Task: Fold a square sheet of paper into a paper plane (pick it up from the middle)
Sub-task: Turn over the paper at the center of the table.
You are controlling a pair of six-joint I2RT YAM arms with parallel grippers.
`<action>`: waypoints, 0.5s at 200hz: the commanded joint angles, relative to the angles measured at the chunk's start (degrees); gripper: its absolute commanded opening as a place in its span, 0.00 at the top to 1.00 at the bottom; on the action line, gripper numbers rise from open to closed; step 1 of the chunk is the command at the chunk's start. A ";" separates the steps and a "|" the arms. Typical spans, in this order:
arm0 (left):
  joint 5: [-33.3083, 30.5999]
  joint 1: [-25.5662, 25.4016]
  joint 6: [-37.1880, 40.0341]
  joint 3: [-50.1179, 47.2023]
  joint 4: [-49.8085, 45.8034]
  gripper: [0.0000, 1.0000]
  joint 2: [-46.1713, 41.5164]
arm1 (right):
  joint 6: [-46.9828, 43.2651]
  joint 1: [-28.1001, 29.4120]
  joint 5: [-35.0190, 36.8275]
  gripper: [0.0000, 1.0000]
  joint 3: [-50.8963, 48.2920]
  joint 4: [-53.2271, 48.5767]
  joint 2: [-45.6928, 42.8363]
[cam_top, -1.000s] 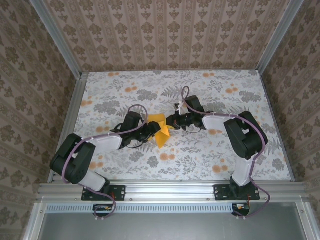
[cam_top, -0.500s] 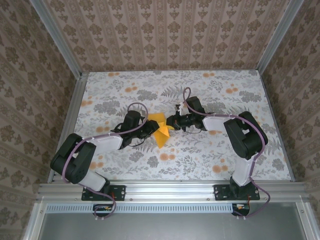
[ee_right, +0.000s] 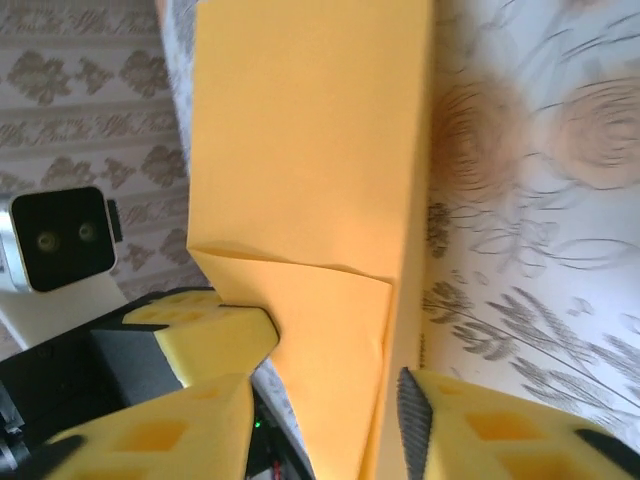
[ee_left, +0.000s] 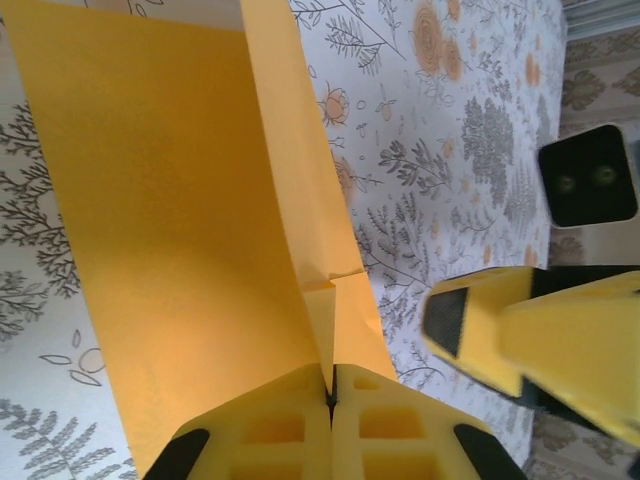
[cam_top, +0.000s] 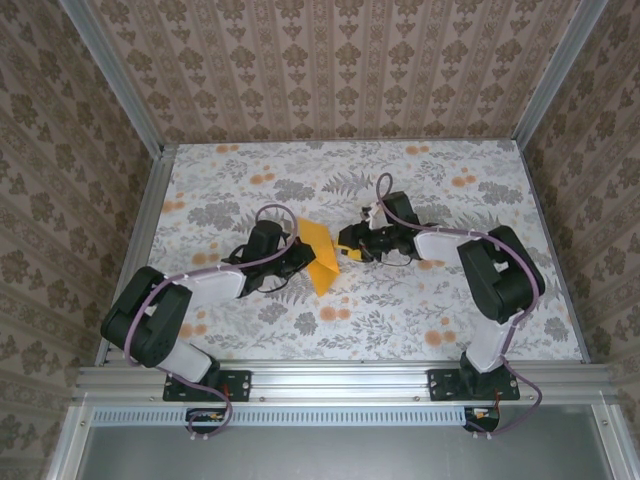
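Observation:
The paper's raised flap is buckling at its near end [ee_right: 300, 275]. Next, my left gripper will stay closed on the paper, swing it across and turn it over.
The orange-yellow sheet of paper [cam_top: 321, 262] is loosely folded over lengthwise and stands on edge at mid-table. My left gripper [cam_top: 299, 259] is at its left side. In the left wrist view this gripper [ee_left: 331, 388] is shut on the centre crease, and a wing of the paper [ee_left: 170, 210] spreads away to the left. My right gripper [cam_top: 346, 250] is just right of the paper and stands open. In the right wrist view its fingers [ee_right: 470, 430] straddle the folded paper [ee_right: 310, 150] with gaps on both sides.
The floral tablecloth [cam_top: 400, 310] covers the table, with patterned walls on three sides. An aluminium rail [cam_top: 340, 380] runs along the near edge by the arm bases. The two wrists sit close together over the paper.
My left gripper has closed onto the paper's crease. My right gripper has opened and let go of the paper, drawing back slightly to the right.

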 commanded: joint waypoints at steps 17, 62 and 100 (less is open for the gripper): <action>-4.67 -0.98 10.61 8.32 -18.89 0.96 -7.53 | -13.93 -1.84 13.22 0.32 0.58 -16.03 -9.96; -15.65 -2.49 23.25 22.63 -47.95 0.94 -12.85 | -20.28 -2.26 25.98 0.18 -1.87 -19.33 -18.50; -29.93 -4.67 31.08 34.83 -66.64 0.93 -8.44 | -20.94 -2.38 32.26 0.12 -4.69 -18.42 -23.73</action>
